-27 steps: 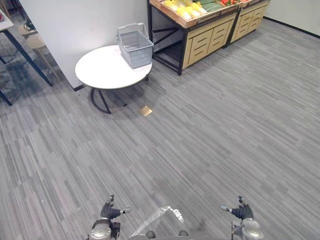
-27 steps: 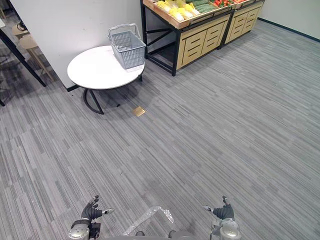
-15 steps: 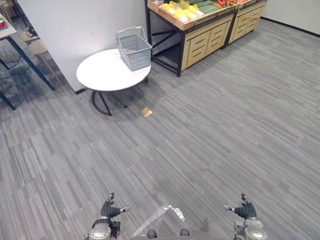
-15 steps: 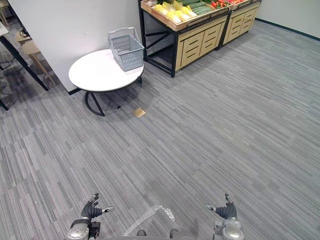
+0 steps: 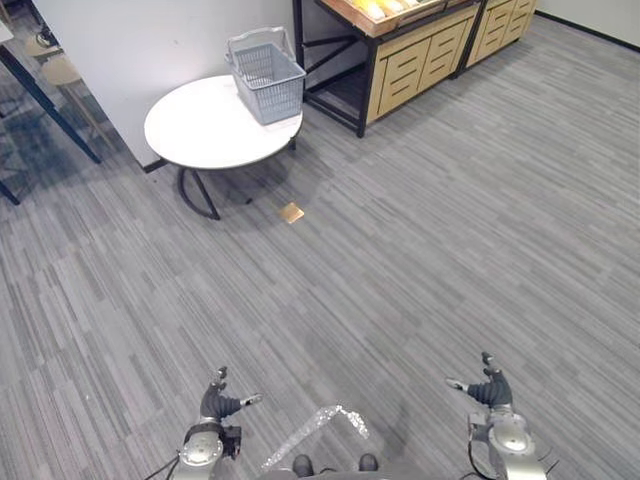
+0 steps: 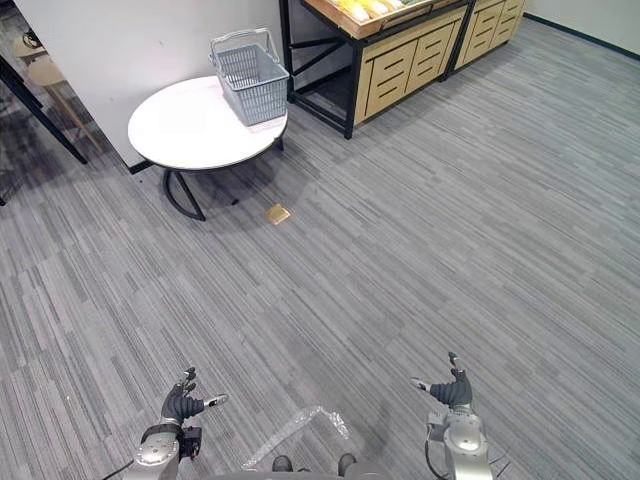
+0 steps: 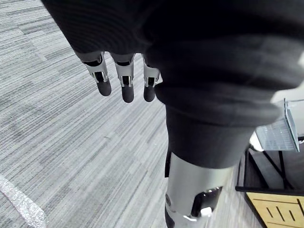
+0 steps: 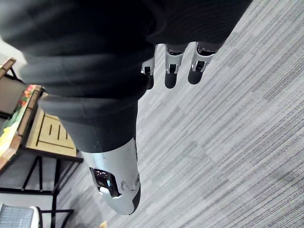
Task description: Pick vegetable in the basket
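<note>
My gripper will find the grey basket (image 5: 267, 80) empty when it lifts it, because only pale grey shows through its slatted sides (image 5: 279, 99).
A grey plastic basket (image 5: 265, 72) with a raised handle stands at the far edge of a round white table (image 5: 205, 130), far ahead on the left. Yellow vegetables (image 5: 385, 6) lie on a wooden produce stand (image 5: 415, 50) behind it. My left hand (image 5: 216, 404) hangs low over the carpet near me, open and holding nothing; its straight fingers (image 7: 123, 78) show in the left wrist view. My right hand (image 5: 488, 388) is likewise low on the right, open and empty, fingers (image 8: 172, 66) straight over the floor.
Grey striped carpet stretches between me and the table. A small brass floor plate (image 5: 291, 212) sits in the carpet near the table's foot. A white wall (image 5: 150, 40) rises behind the table. Dark table legs (image 5: 45, 100) stand at the far left.
The whole picture has shifted, so the camera moved; the produce stand now sits higher and partly out of the picture. Both hands show a little higher in the view, still open.
</note>
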You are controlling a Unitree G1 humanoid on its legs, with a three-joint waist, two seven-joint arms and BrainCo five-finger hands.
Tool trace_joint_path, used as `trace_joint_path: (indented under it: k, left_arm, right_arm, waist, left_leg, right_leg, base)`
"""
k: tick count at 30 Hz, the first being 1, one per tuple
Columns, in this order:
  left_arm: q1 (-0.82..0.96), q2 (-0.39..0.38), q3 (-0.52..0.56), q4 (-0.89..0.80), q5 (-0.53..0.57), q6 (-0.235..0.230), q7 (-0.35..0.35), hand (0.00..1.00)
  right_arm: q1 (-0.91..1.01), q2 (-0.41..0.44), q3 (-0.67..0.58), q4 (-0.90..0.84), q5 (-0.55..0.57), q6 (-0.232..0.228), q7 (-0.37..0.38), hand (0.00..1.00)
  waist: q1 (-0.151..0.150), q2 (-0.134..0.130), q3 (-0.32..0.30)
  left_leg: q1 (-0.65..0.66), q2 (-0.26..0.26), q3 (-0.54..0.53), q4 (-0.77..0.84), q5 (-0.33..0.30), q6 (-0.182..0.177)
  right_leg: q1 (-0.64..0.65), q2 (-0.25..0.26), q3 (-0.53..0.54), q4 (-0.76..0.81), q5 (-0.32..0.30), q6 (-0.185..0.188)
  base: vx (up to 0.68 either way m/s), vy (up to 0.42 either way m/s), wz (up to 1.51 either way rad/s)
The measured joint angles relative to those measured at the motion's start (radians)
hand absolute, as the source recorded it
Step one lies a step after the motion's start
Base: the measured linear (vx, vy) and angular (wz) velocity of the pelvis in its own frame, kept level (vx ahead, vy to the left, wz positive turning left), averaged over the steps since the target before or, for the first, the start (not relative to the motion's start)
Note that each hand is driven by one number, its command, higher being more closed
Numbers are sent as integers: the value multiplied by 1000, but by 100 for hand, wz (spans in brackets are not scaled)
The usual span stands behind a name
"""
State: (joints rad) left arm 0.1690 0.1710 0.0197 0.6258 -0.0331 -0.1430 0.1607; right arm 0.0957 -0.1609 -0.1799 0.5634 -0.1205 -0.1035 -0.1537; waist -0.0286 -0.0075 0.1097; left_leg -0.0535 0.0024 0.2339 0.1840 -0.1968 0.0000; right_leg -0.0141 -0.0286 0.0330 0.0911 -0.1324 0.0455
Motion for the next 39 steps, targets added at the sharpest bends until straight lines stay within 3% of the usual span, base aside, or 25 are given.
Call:
trace_joint_path:
  k: [2,4,8,12,13,15,16,17,18,19,20,21,22,23,24,26,28,30,32,34,35,36,37,38,39]
  left_arm:
    - [11,-17,4,-41,-6,-1,3,0]
    - [15,-15,5,-59,-17,-1,16,0]
    - [7,21,5,-57,-35,1,23,0]
    - [-28,26,5,-45,-37,1,38,0]
    - [-42,26,4,-37,-38,1,38,0]
    - [-92,28,5,-9,-40,0,40,0]
    - [-98,30,5,-4,-40,0,41,0]
    - [-97,27,4,21,-40,-1,40,0]
    - [-110,18,1,38,-38,0,36,0]
    - [-121,9,-2,45,-38,1,34,0]
    - [-134,9,-6,48,-36,0,32,0]
    - [-131,5,-5,49,-36,-1,34,0]
    - [-118,-4,2,51,-36,-1,32,0]
    - [-96,-19,13,50,-36,-5,25,0]
    - [-78,-27,14,48,-36,-14,13,0]
    - [-55,-46,14,36,-35,-17,13,0]
    - [-41,-76,13,20,-35,-17,12,0]
    - [-19,-80,1,7,-34,-17,12,0]
    - [13,-76,-10,3,-33,-17,13,0]
    - [26,-76,-14,2,-32,-17,14,0]
    - [25,-74,-13,2,-32,-17,14,0]
    - [28,-65,-14,4,-31,-16,15,0]
    - [29,-66,-14,4,-29,-17,15,0]
    - [23,-67,-15,5,-16,-18,14,0]
    - [2,-66,-16,11,-10,-18,14,0]
  right_arm:
    - [-9,-7,0,-7,0,0,-2,0]
    - [9,-7,7,-7,0,1,-11,0]
    - [40,1,56,-43,-2,5,-18,0]
    - [39,-11,58,-89,-7,3,-19,0]
    - [37,-17,58,-94,-7,3,-19,0]
    - [28,-34,59,-111,-7,0,-19,0]
    - [29,-34,59,-112,-7,0,-19,0]
    - [52,-38,57,-129,-7,0,-19,0]
    - [59,-47,54,-128,-8,1,-18,0]
    - [47,-53,50,-128,-8,3,-16,0]
    - [36,-46,52,-134,-8,4,-14,0]
    - [36,-42,55,-144,-8,5,-13,0]
    - [37,-39,65,-159,-8,4,-6,0]
    - [38,-36,81,-172,-8,4,3,0]
    - [44,-22,84,-202,-8,-2,3,0]
    - [49,-13,95,-261,-8,-6,1,0]
    - [56,-19,99,-316,-7,-8,1,0]
    - [41,-22,101,-312,-7,-7,0,0]
    - [43,-26,102,-312,-7,-5,-2,0]
    - [41,-43,102,-311,-8,-5,-11,0]
    - [38,-48,102,-307,-8,-5,-15,0]
    - [43,-45,101,-302,-9,-2,-20,0]
    - [46,-46,101,-305,-9,-2,-20,0]
    - [43,-41,96,-310,-19,-4,-20,0]
    - [41,-34,94,-311,-32,-3,-20,0]
  waist:
    - [1,15,5]
    - [1,0,14]
    - [-14,-20,44]
    - [-22,-2,73]
    - [-27,7,78]
    - [-60,14,100]
    - [-63,9,103]
    - [-75,-10,91]
    - [-77,5,96]
    - [-71,36,104]
    - [-73,48,106]
    - [-72,51,107]
    - [-71,53,109]
    - [-67,55,111]
    - [-62,53,113]
    - [-35,40,120]
    - [-8,31,123]
    - [5,20,131]
    - [21,22,131]
    - [23,54,118]
    - [23,54,118]
    - [31,23,95]
    - [38,12,76]
    - [38,-14,68]
    - [32,-42,68]
  left_leg:
    - [-41,-2,7,63,-53,12]
    - [-41,-35,0,93,-104,36]
    - [32,-55,-53,114,-153,79]
    - [150,-24,-117,68,-186,67]
    - [171,-16,-136,51,-186,67]
    - [262,6,-208,-20,-168,22]
    - [283,8,-217,-23,-172,-4]
    - [346,8,-264,-6,-201,-54]
    - [359,22,-270,9,-197,-61]
    - [355,41,-269,32,-183,-85]
    - [302,51,-269,156,-75,-174]
    - [276,52,-264,241,-13,-176]
    - [228,58,-260,390,128,-188]
    - [144,93,-255,637,149,-196]
    - [56,136,-226,852,132,-170]
    - [-72,194,-155,1004,88,-101]
    - [-207,221,-74,940,32,-58]
    - [-285,198,-35,718,19,-52]
    - [-317,139,-43,363,38,-74]
    - [-323,108,-71,-3,105,-145]
    - [-334,101,-72,-6,142,-123]
    - [-330,67,-56,34,225,-63]
    - [-330,49,-44,44,250,-29]
    - [-333,21,-34,107,268,34]
    - [-319,-11,-23,167,200,63]
  right_leg:
    - [-58,-10,3,95,-53,18]
    - [-127,-46,-3,297,-142,50]
    - [-334,-49,-9,764,-162,36]
    - [-470,-1,-72,636,-180,23]
    - [-493,10,-88,585,-157,20]
    - [-535,33,-139,253,39,-15]
    - [-539,40,-140,194,90,-28]
    - [-547,48,-121,154,290,-96]
    - [-559,47,-137,217,321,-130]
    - [-576,59,-157,281,268,-136]
    - [-578,45,-176,381,165,-158]
    - [-553,44,-177,394,131,-163]
    - [-491,49,-178,388,87,-166]
    - [-379,68,-180,345,50,-169]
    - [-263,93,-176,287,33,-172]
    - [-115,114,-161,203,16,-178]
    - [-5,116,-128,121,-7,-166]
    - [58,108,-102,97,-44,-173]
    - [123,94,-51,96,-108,-161]
    - [180,101,-2,95,-183,-126]
    - [198,96,9,97,-204,-118]
    - [223,45,37,101,-236,-83]
    - [224,21,54,122,-246,-65]
    - [191,-21,70,233,-266,-27]
    - [133,-51,77,424,-247,9]
  base:
    - [-34,86,-10]
    - [11,121,13]
    - [226,118,32]
    - [370,19,43]
    - [653,-42,79]
    - [746,-68,92]
    - [885,-155,103]
    - [781,-175,81]
    - [771,-181,64]
    - [717,-196,37]
    - [710,-204,28]
    - [718,-220,37]
    - [613,-204,20]
    - [708,-238,16]
    - [801,-265,8]
    - [584,-179,-13]
    - [543,-112,-30]
    - [458,-19,-42]
    - [458,56,-58]
    - [734,185,-58]
    - [824,261,-61]
    - [603,201,-53]
    - [812,263,-61]
    - [821,248,-34]
    - [820,243,-20]
